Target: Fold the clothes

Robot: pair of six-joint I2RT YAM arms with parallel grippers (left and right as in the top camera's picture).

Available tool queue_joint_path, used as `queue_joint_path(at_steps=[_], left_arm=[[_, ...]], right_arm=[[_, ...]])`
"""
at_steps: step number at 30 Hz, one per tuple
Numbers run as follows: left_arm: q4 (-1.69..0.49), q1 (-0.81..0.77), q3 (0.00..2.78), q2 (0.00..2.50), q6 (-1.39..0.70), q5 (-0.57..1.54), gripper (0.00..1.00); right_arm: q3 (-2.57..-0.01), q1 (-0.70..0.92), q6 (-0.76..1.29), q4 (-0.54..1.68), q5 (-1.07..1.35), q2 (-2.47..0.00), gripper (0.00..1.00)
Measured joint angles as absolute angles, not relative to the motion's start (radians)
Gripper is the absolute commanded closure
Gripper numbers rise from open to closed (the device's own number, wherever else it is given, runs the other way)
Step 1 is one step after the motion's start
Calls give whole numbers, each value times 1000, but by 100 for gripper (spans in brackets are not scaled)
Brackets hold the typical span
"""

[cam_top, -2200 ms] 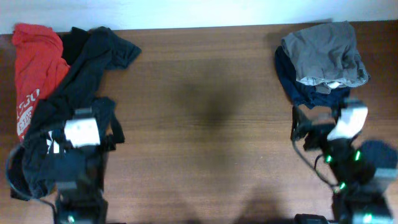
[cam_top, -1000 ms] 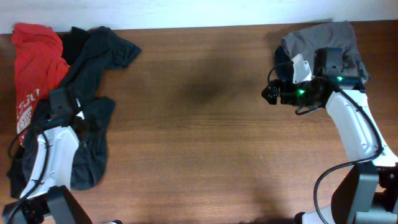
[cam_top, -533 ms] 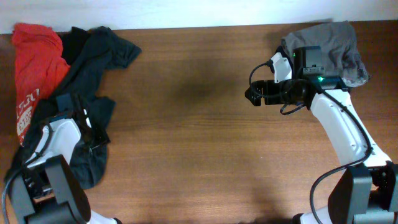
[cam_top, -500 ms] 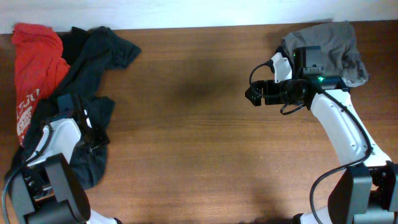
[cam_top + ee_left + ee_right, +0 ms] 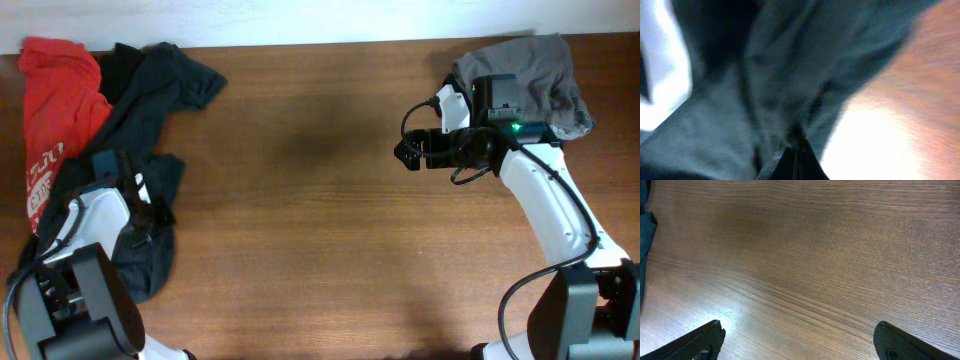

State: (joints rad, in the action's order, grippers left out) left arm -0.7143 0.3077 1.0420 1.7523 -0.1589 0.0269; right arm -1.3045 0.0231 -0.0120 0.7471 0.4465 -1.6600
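The black T-shirt point(image 5: 150, 268) is lying crumpled a long way from my right gripper. Next, my left gripper raises it over the middle point(image 5: 325, 125) so that both grippers can spread it before folding.
A large black T-shirt point(image 5: 150, 110) lies crumpled along the left side of the table, next to a red garment point(image 5: 55, 90). My left gripper point(image 5: 152, 212) is down on the T-shirt's lower part. In the left wrist view its fingertips point(image 5: 794, 162) are pressed together with dark cloth point(image 5: 790, 85) bunched between them, and a white patch point(image 5: 665, 80) shows at the left. My right gripper point(image 5: 405, 155) hovers over bare wood right of centre. Its fingers point(image 5: 702, 340) stand wide apart with nothing between them.
A grey garment point(image 5: 535, 70) is piled at the back right corner, behind the right arm. Another black piece point(image 5: 118, 62) lies between the red garment and the T-shirt. A dark cloth edge point(image 5: 644, 235) shows at the left of the right wrist view.
My left gripper has closed on the black T-shirt. The right arm has swung left and reached out toward the back.
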Motion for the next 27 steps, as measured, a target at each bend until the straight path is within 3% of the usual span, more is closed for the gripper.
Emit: queue_joint_path(at_steps=[6, 13, 27], left_arm=[[-720, 258, 1253, 1752, -159, 162, 99], [-678, 96, 1575, 1752, -159, 225, 99], [-293, -209, 1921, 1752, -166, 244, 99]], right_arm=[[-1304, 23, -12, 748, 447, -1660, 0], [-1305, 16, -12, 748, 461, -1660, 3], [-1306, -125, -39, 747, 724, -1658, 4]])
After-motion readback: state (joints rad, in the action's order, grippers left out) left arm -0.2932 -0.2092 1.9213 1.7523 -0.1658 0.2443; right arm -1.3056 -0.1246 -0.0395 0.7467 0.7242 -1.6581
